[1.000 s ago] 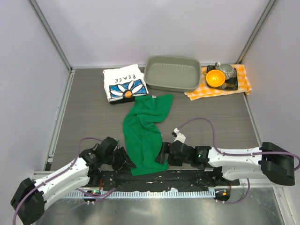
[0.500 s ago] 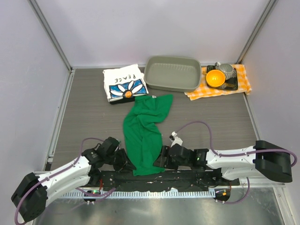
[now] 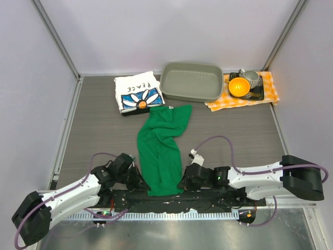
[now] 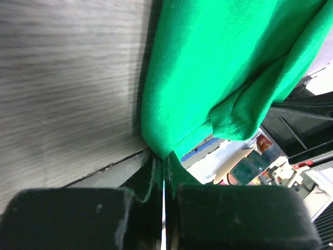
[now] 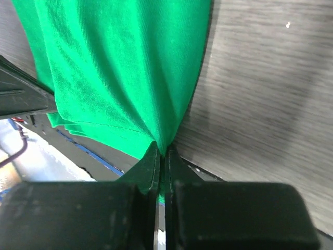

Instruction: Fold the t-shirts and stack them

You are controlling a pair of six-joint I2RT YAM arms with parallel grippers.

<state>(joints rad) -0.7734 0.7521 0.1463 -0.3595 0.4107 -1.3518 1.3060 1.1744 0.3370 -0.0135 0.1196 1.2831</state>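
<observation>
The green t-shirt's hem (image 3: 165, 192) reaches past the table's near edge, so my left gripper and right gripper should lift the hem and fold it back toward the collar (image 3: 170, 108).
A bright green t-shirt (image 3: 158, 151) lies bunched in a long strip down the middle of the table, its lower hem hanging over the near edge. My left gripper (image 3: 141, 182) is shut on the hem's left side; in the left wrist view the green t-shirt (image 4: 208, 67) runs into the pinched left gripper (image 4: 165, 164). My right gripper (image 3: 183, 181) is shut on the hem's right side, and the right wrist view shows the green t-shirt (image 5: 125, 67) caught in the right gripper (image 5: 162, 153). The white PEACE t-shirt (image 3: 137, 92) with the daisy lies folded at the back left.
A grey tub (image 3: 191, 82) stands at the back centre. To its right an orange-and-white checked cloth (image 3: 244, 96) carries an orange bowl (image 3: 239, 87) and a metal item (image 3: 251, 78). Walls close in the table's left, right and back.
Both grippers have closed on the green t-shirt's lower hem, the left from the left side and the right from the right. The right arm shifted slightly left.
</observation>
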